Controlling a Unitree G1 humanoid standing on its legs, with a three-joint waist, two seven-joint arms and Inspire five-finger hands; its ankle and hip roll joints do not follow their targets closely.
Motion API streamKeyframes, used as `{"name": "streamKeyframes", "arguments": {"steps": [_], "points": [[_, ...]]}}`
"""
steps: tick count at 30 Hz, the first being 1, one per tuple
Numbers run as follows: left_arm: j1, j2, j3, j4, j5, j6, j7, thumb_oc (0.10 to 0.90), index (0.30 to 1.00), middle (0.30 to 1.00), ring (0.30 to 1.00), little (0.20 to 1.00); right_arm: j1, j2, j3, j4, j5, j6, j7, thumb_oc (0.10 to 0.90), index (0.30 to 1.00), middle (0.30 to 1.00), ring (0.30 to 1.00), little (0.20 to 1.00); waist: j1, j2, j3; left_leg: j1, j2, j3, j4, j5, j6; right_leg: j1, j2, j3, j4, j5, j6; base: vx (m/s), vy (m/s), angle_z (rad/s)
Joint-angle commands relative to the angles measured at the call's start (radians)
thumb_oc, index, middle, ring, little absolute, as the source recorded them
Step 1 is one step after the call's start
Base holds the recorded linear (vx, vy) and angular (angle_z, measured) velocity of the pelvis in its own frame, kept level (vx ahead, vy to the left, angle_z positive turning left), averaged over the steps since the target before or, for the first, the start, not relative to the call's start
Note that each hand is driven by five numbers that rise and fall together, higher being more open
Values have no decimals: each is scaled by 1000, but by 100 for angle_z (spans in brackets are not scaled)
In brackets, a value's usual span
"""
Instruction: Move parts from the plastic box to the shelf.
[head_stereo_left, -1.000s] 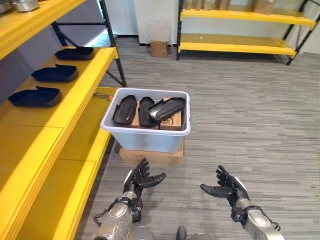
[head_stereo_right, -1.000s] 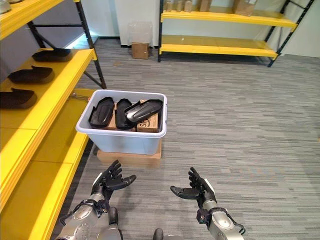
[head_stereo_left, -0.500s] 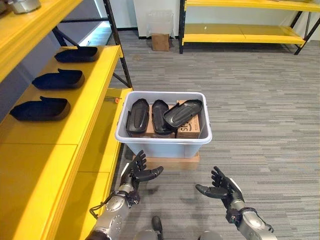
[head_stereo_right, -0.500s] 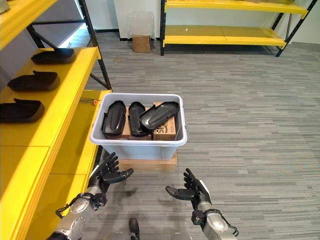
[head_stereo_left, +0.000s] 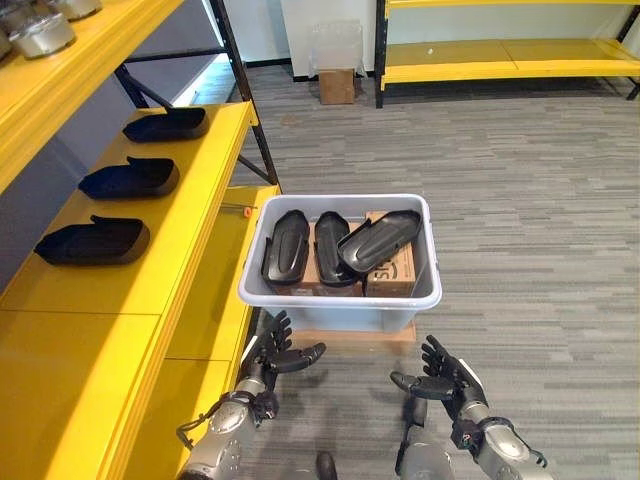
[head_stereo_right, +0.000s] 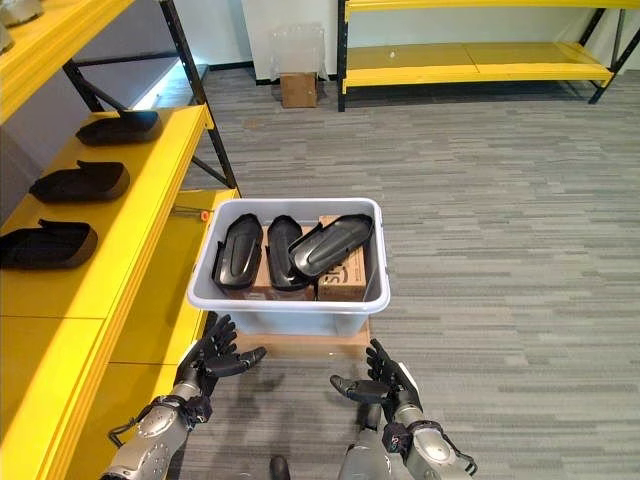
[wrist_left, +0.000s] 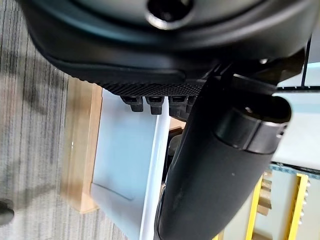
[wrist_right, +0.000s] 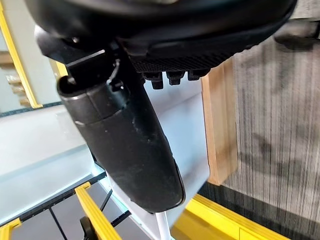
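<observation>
The tilted part (head_stereo_left: 382, 243) has its near end on top of the middle part (head_stereo_left: 350, 261), so I expect the tilted part to come away by itself when the robot lifts it.
A pale grey plastic box (head_stereo_left: 340, 305) stands on a low cardboard box (head_stereo_left: 350, 336) on the floor. Three black moulded parts (head_stereo_left: 285, 245) lie in it, on top of cardboard cartons (head_stereo_left: 392, 272); the rightmost part (head_stereo_left: 380, 239) rests tilted. Three more black parts (head_stereo_left: 92, 242) sit in a row on the yellow shelf (head_stereo_left: 120, 290) to the left. My left hand (head_stereo_left: 272, 355) is open, just short of the box's near left corner. My right hand (head_stereo_left: 440, 379) is open too, below the box's near right corner. Both hold nothing.
A second yellow rack (head_stereo_left: 500, 65) stands across the room, with a small cardboard box (head_stereo_left: 338, 86) and a clear bin (head_stereo_left: 335, 45) beside it. Metal pots (head_stereo_left: 40, 32) sit on the upper left shelf. Grey striped carpet (head_stereo_left: 540, 230) lies right of the box.
The camera has moved closer and the whole scene has shifted, so the box now lies just ahead of both hands. Both hands stay open and empty.
</observation>
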Motion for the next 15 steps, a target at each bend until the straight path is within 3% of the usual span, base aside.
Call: {"name": "streamKeyframes", "arguments": {"steps": [1,7,8,9,10,11,12,14,15], "points": [[-71,-8,37,-81,18,-92,-35,900,1000,1000,1000,1000,-63,-49,-32,-63,8,-79,21,900,1000,1000,1000,1000,-3,-14,-68,39,13,26,106,-92,-23,-29,15,22,71,-40,10,328,-215,32],[-72,-18,32,-80,4,-92,-28,900,1000,1000,1000,1000,-55,-66,-48,-69,23,-83,15,900,1000,1000,1000,1000,-10,-4,-80,41,79,4,161,-40,-68,-35,59,12,181,-152,-42,197,-186,13],[-70,-21,33,-82,-1,-93,-26,900,1000,1000,1000,1000,-51,-69,-51,-67,26,-85,14,900,1000,1000,1000,1000,-9,-4,-77,14,97,0,235,-6,-89,-16,76,14,174,-170,-59,234,-308,8],[-70,-23,35,-85,-7,-95,-25,900,1000,1000,1000,1000,-46,-73,-57,-62,27,-87,14,900,1000,1000,1000,1000,-6,-11,-73,-38,115,-16,350,67,-111,11,95,16,159,-187,-82,108,-183,2],[-71,-22,35,-85,-7,-95,-25,900,1000,1000,1000,1000,-46,-73,-57,-62,27,-87,14,900,1000,1000,1000,1000,-9,-13,-77,-44,112,-19,350,70,-111,8,93,14,155,-184,-82,70,-190,7],[-70,-23,35,-91,-16,-97,-25,900,1000,1000,1000,1000,-47,-77,-59,-68,26,-89,11,900,1000,1000,1000,1000,1,-25,-64,-102,106,-43,467,129,-127,29,104,21,142,-194,-100,62,-209,-1],[-73,-25,31,-94,-17,-97,-21,900,1000,1000,1000,1000,-52,-97,-63,-77,27,-96,10,900,1000,1000,1000,1000,23,-52,-31,-175,75,-71,608,153,-138,56,103,29,131,-208,-119,101,-251,-7],[-75,-23,28,-100,-16,-93,-22,900,1000,1000,1000,1000,-55,-103,-65,-77,25,-97,6,900,1000,1000,1000,1000,24,-58,-22,-206,105,-47,603,151,-130,66,103,22,131,-216,-123,99,-101,-23],[-73,-21,27,-102,-16,-89,-24,900,1000,1000,1000,1000,-60,-108,-64,-79,25,-101,-5,900,1000,1000,1000,1000,22,-62,-17,-231,191,7,501,157,-116,77,98,11,132,-229,-118,150,39,-8]]}}
